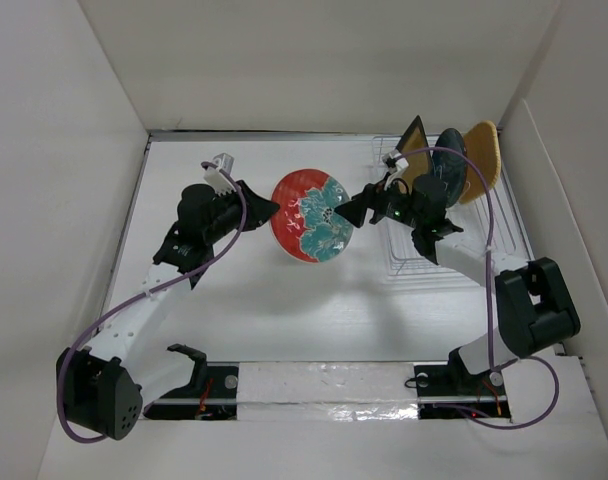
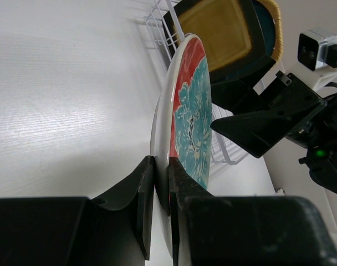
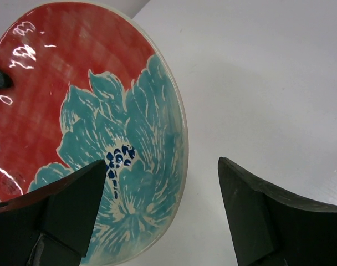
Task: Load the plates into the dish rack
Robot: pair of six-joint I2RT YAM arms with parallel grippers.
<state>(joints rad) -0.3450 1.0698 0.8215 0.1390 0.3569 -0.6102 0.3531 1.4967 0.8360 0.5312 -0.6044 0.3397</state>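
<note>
The red-and-teal plate is held by its rim (image 1: 275, 211) in my left gripper, away from the rack, so next my right gripper grabs the plate's opposite rim (image 1: 350, 230) and loads the plate.
The round red-and-teal patterned plate (image 1: 312, 216) is held on edge above the table, mid-field. My left gripper (image 1: 271, 211) is shut on its left rim; in the left wrist view the fingers (image 2: 143, 194) pinch the rim of the plate (image 2: 193, 111). My right gripper (image 1: 350, 209) is open at the plate's right edge. In the right wrist view the plate's (image 3: 91, 111) rim lies between the spread fingers (image 3: 257, 213) of my gripper (image 3: 163, 191) without touching them. The white wire dish rack (image 1: 454, 262) holds the mustard-yellow (image 1: 415, 142), dark teal (image 1: 450, 160) and orange (image 1: 482, 160) plates upright.
White walls enclose the table on the left, back and right. The rack stands against the right wall, its near rows of prongs (image 1: 429, 268) holding nothing. The mustard-yellow plate (image 2: 218, 33) and the rack's corner (image 2: 160, 22) show behind the held plate in the left wrist view.
</note>
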